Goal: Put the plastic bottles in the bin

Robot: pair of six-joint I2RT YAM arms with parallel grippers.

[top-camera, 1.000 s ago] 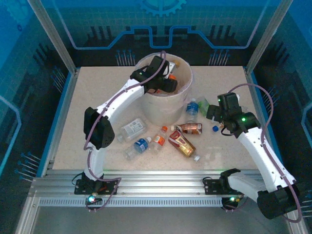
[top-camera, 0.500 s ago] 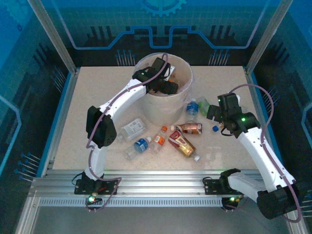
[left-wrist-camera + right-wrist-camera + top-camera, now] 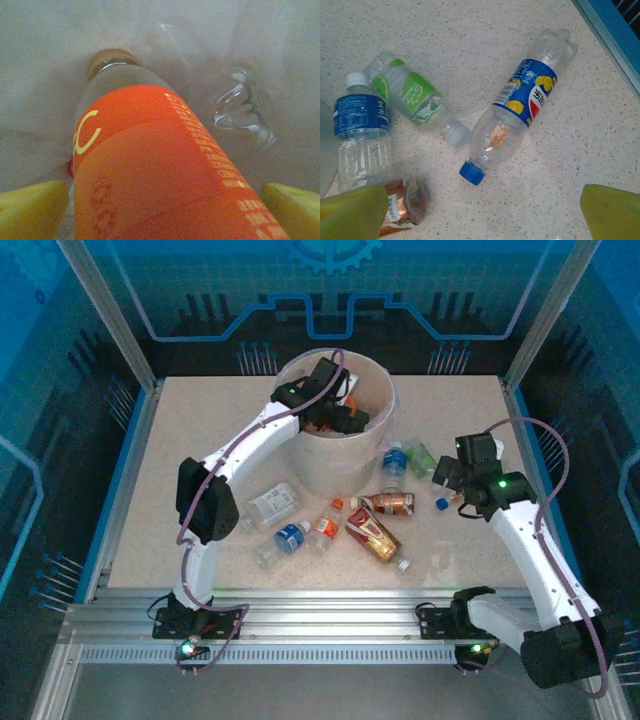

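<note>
My right gripper keeps moving toward the blue-capped bottle's labelled middle, which is free of the green-labelled bottle, and will close around that part.
My left gripper [image 3: 345, 416] hangs inside the mouth of the bin [image 3: 385, 405], its yellow fingers [image 3: 30, 207] spread wide. An orange-labelled bottle [image 3: 150, 165] lies between them, cap pointing down toward the bag liner [image 3: 45, 75]; a clear crushed bottle [image 3: 240, 107] rests below. My right gripper [image 3: 482, 210] stands open above the table, over a blue-labelled bottle [image 3: 520, 110] with a blue cap. Beside it lie a green-labelled bottle [image 3: 410, 95], a blue-labelled water bottle [image 3: 360, 125] and a crushed brown one [image 3: 402, 205]. My right gripper [image 3: 447, 476] is right of the bin.
In front of the bin several more bottles lie on the speckled table: a brown one [image 3: 392, 503], a crushed red-brown one [image 3: 372, 535], a small orange one [image 3: 325, 527], a blue-labelled one [image 3: 283, 540] and a white-labelled one [image 3: 272, 503]. A blue frame rail [image 3: 615, 35] borders the right side.
The left gripper's jaws have opened over the bin, with the orange-labelled bottle still between them. The right arm has shifted slightly to the right.
</note>
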